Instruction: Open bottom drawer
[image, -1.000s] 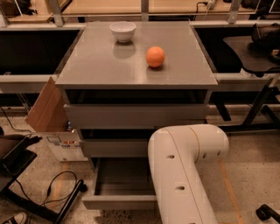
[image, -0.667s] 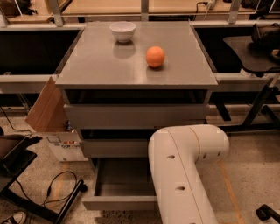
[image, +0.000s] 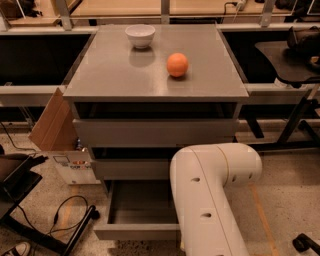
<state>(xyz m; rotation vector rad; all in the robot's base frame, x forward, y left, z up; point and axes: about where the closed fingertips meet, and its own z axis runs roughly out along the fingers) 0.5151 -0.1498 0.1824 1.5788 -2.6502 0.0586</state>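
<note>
My gripper is about to pull the bottom drawer (image: 143, 204), and the drawer will slide farther straight out and show more of its empty inside, because the flat front (image: 137, 232) sits square to the cabinet.
The grey cabinet (image: 155, 80) stands in the middle of the camera view with three drawers. The bottom drawer (image: 137, 220) is pulled out toward me; its shallow grey interior shows and its flat front sits at the lower edge. The two upper drawer fronts (image: 155, 132) are nearly flush. My white arm (image: 210, 195) bends across the lower right and covers the drawer's right part. My gripper is hidden from view, behind or below the arm.
A white bowl (image: 140, 35) and an orange ball (image: 177, 64) sit on the cabinet top. A cardboard box (image: 60, 137) leans at the cabinet's left. Cables and a black stand (image: 60, 225) lie on the floor at left. A black chair (image: 290, 60) is at right.
</note>
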